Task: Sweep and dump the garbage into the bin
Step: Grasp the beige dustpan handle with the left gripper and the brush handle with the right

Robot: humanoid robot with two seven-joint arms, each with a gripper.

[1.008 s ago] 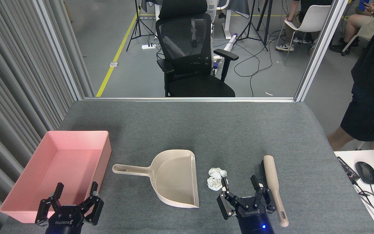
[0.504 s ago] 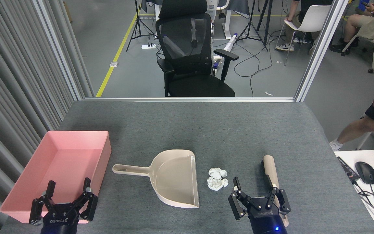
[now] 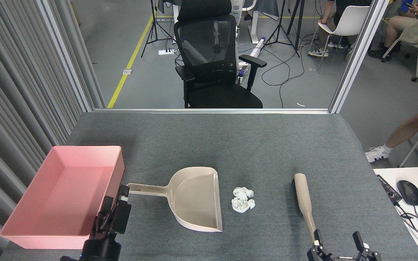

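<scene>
The dustpan's straight edge [image 3: 218,201] is lying flat toward the white tissue wads [image 3: 242,199]. The wads will therefore slide well inside when I sweep with the brush.
The garbage [image 3: 242,199], a few crumpled white tissue wads, lies on the grey table between the beige dustpan [image 3: 194,197] and a beige brush [image 3: 304,197]. The pink bin [image 3: 85,148] sits at the left edge, nothing visible inside it. My left gripper [image 3: 119,203] is turned edge-on beside the bin's right wall, its tip just at the end of the dustpan's handle [image 3: 140,189]; its jaws cannot be made out. My right gripper [image 3: 337,243] stands open at the bottom edge, one finger beside the end of the brush's handle, holding nothing.
A white desk [image 3: 386,172] with a mouse [image 3: 408,192] and keyboard adjoins the table's right side. A black office chair [image 3: 212,61] stands behind the far edge. A person's leg [image 3: 401,134] is at the right. Grey curtains [image 3: 16,90] line the left.
My left gripper moved right and forward to the dustpan handle's end and turned edge-on. My right gripper drew back and right to the brush handle's end. The person stepped away to the right.
</scene>
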